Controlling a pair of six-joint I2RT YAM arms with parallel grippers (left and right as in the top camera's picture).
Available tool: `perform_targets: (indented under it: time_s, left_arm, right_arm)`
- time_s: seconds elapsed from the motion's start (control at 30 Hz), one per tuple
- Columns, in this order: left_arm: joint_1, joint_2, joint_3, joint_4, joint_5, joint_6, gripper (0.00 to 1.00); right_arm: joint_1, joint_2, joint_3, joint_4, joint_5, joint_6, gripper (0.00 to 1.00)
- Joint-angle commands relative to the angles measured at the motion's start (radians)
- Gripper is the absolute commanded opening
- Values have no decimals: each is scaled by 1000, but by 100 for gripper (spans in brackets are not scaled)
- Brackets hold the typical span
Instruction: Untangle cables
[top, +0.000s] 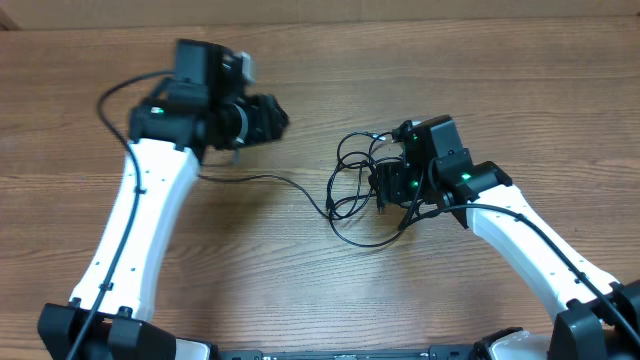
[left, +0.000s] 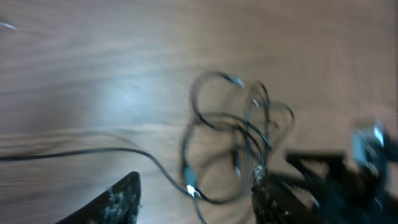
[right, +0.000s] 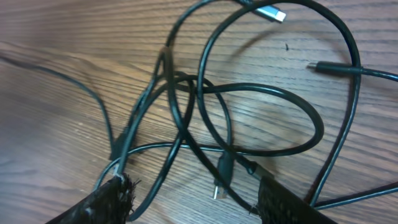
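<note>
Several crossing strands of cable (right: 181, 130) sit between my right gripper's fingers, so I should pinch one strand of cable and pull it up and away from the tangle.
The cables (top: 352, 190) lie as a tangle of thin black loops on the wooden table, right of centre. One strand (top: 255, 180) runs left from it. My right gripper (top: 386, 186) is open, low over the tangle's right side. In the right wrist view its fingers (right: 193, 183) straddle several crossing strands and a small plug (right: 221, 180), and a silver-tipped connector (right: 273, 12) lies at the top. My left gripper (top: 272, 118) is open and empty, up and left of the tangle. The blurred left wrist view shows the loops (left: 230, 140) beyond its fingers (left: 198, 185).
The wooden table (top: 300, 280) spreads all round the tangle. Both white arms reach in from the front edge. The right arm's black wrist (left: 360, 168) shows at the right of the left wrist view.
</note>
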Motion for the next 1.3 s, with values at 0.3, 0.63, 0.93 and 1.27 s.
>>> perform_targets:
  time_s: [0.3,0.63,0.93,1.27]
  left_arm:
    - [-382,351,0,57,-7,-5,51]
    - [-392,467,2,75,19,5,4]
    - [-314,333,124,14,71,40,4]
    - [-316,280,124,8,271,41,4]
  right_arm:
    - [3,68,-6,0,172,91,40]
    - [3,68,-6,7,176,139,30]
    - [3,68,-6,38,-106,99,53]
    - [3,70,-6,150,-68,101,57]
